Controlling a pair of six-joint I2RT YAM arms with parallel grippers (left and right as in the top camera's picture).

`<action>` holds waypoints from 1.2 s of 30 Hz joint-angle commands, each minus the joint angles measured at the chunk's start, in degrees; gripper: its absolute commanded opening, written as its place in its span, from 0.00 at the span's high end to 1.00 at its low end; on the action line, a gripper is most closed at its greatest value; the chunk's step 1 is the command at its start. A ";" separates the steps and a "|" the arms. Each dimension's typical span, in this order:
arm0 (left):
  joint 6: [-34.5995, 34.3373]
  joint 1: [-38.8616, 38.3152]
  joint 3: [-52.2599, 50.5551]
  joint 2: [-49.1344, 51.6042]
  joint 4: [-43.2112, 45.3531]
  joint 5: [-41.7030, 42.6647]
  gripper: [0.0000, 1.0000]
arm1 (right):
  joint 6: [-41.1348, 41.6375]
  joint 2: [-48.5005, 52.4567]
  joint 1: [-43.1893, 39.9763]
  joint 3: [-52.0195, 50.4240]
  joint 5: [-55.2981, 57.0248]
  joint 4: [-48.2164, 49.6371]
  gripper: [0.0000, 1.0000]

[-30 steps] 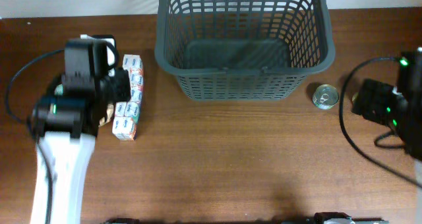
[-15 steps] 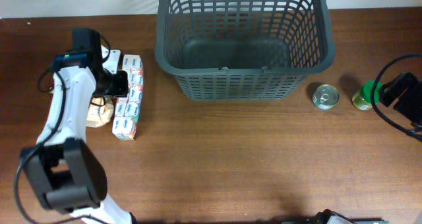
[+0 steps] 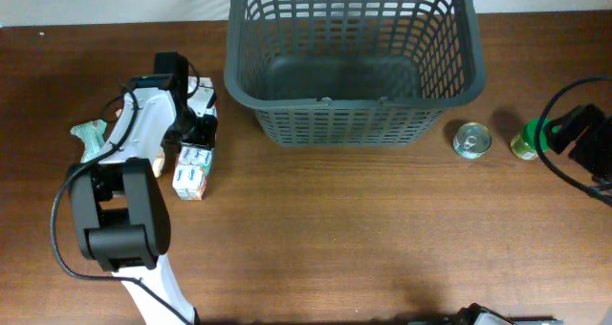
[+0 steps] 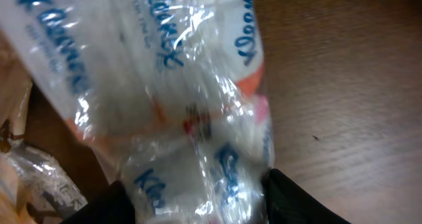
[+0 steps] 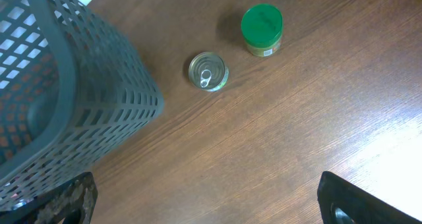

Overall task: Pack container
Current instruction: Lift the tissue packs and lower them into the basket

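Observation:
The multipack of tissues is pointing crosswise to the container's long side. My left gripper needs to pick up the multipack, turn it and lay it along the container's bottom.
The container, a large dark grey lattice basket, stands at the back centre and looks empty; its corner shows in the right wrist view. A clear-wrapped multipack of tissues lies left of it. My left gripper is over the pack's far end. In the left wrist view the pack fills the gap, and the left gripper is shut on it with both fingers pressed on the wrap. My right gripper is wide open and empty above bare table at the right edge.
A small round tin can and a green-lidded jar stand right of the basket; both show in the right wrist view, the can and the jar. A pale green packet and crinkled bags lie left of the tissues.
My left gripper has moved right onto the far end of the tissue pack, and the pack has shifted slightly right. My right arm pulled back right, uncovering the green-lidded jar.

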 commanded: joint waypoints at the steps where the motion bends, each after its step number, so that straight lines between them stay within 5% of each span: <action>1: -2.03 -0.09 -0.09 5.35 -0.02 -1.73 0.48 | -0.59 0.00 -0.44 0.33 -0.90 -0.04 0.01; 4: -2.12 -0.04 -0.09 6.51 0.09 -1.75 0.49 | -0.59 0.00 -0.42 0.33 -0.90 -0.04 0.01; 6: -2.14 0.04 -0.09 6.69 0.98 -1.81 0.59 | -0.59 0.00 -0.44 0.33 -0.90 -0.04 0.01; 11: -3.65 0.63 -0.09 9.46 0.52 -2.56 0.56 | -0.59 0.00 -0.42 0.33 -0.90 -0.04 0.01; 14: -3.63 0.61 -0.09 10.14 -1.01 -2.16 0.96 | -0.59 0.00 -0.44 0.33 -0.87 -0.04 0.01; 15: -3.63 0.61 -0.07 9.99 -1.25 -2.16 0.98 | -0.59 0.00 -0.44 0.33 -0.90 -0.04 0.01; 21: -3.65 0.79 6.23 8.94 -8.57 -2.19 0.98 | -0.59 0.00 -0.44 0.33 -0.90 -0.04 0.01; 32: -3.58 0.83 36.65 0.59 -20.17 -5.27 0.98 | -0.59 0.00 -0.44 0.33 -0.90 -0.04 0.01; 36: 2.01 0.13 52.13 -3.06 -19.87 -5.35 0.98 | -0.59 0.00 -0.42 0.33 -0.90 -0.04 0.01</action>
